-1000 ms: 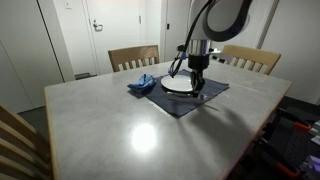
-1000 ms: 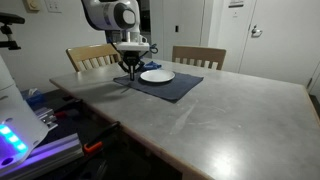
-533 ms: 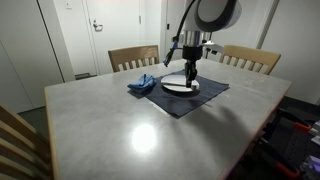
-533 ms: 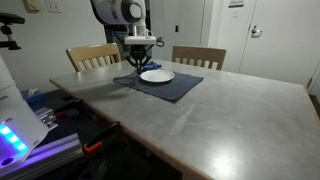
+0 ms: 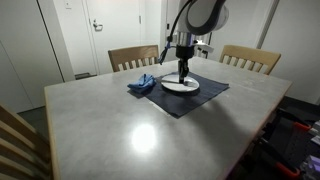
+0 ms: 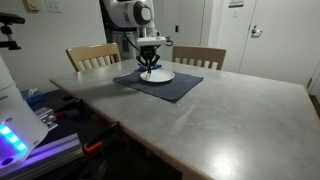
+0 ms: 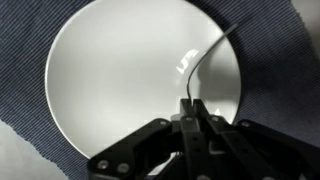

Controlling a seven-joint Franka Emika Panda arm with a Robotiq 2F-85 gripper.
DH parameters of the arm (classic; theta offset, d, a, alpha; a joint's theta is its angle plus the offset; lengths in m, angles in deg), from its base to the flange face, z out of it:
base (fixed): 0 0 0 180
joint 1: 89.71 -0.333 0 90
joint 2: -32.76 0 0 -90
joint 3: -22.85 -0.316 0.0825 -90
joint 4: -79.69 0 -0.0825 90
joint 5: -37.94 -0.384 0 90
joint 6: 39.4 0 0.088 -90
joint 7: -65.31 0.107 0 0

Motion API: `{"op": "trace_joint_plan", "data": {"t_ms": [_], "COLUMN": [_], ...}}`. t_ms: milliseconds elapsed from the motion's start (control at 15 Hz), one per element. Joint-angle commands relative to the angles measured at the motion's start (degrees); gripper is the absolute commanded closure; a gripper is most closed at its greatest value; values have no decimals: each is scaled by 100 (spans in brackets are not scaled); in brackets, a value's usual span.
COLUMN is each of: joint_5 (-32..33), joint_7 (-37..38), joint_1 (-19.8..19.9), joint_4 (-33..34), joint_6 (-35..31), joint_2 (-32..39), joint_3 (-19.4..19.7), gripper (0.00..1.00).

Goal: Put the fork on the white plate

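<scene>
Next, I move my gripper toward the plate's middle [image 7: 143, 68] and lay the fork flat, because the fork is on edge with its tip [image 7: 238, 24] past the white plate's rim.
The white plate [image 7: 120, 80] lies on a dark blue placemat [image 7: 290, 90]; it also shows in both exterior views [image 5: 180, 87] [image 6: 160, 76]. My gripper [image 7: 190, 105] is directly above the plate, shut on the fork [image 7: 205, 60], whose tined end, seen edge-on, curves away over the plate's right part toward the rim. In the exterior views the gripper [image 5: 183, 74] [image 6: 150, 66] hangs just over the plate. The fork's tines are at the far end, away from the fingers.
A crumpled blue cloth [image 5: 142, 83] lies beside the placemat [image 6: 165, 88] on the grey table [image 5: 120, 125]. Wooden chairs [image 5: 133, 57] [image 6: 198, 56] stand at the table's far edge. A lit device [image 6: 15, 135] sits by the near corner.
My gripper has moved from beside the plate at the placemat's edge to directly over the plate, carrying the fork, and has risen a little.
</scene>
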Motion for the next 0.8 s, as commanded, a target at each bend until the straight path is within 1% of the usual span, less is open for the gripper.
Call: {"op": "trace_joint_plan", "data": {"t_ms": [0, 133, 333, 467, 733], "joint_5": [91, 101, 143, 172, 211], "joint_7": [-270, -374, -392, -274, -209], "joint_1": [90, 109, 94, 42, 19], "joint_4": [551, 726, 824, 826, 720], "joint_6": [25, 26, 58, 397, 1129], "joint_2": [482, 632, 673, 522, -57], "joint_3": [-55, -61, -9, 47, 101], "gripper": [98, 98, 98, 98, 98]}}
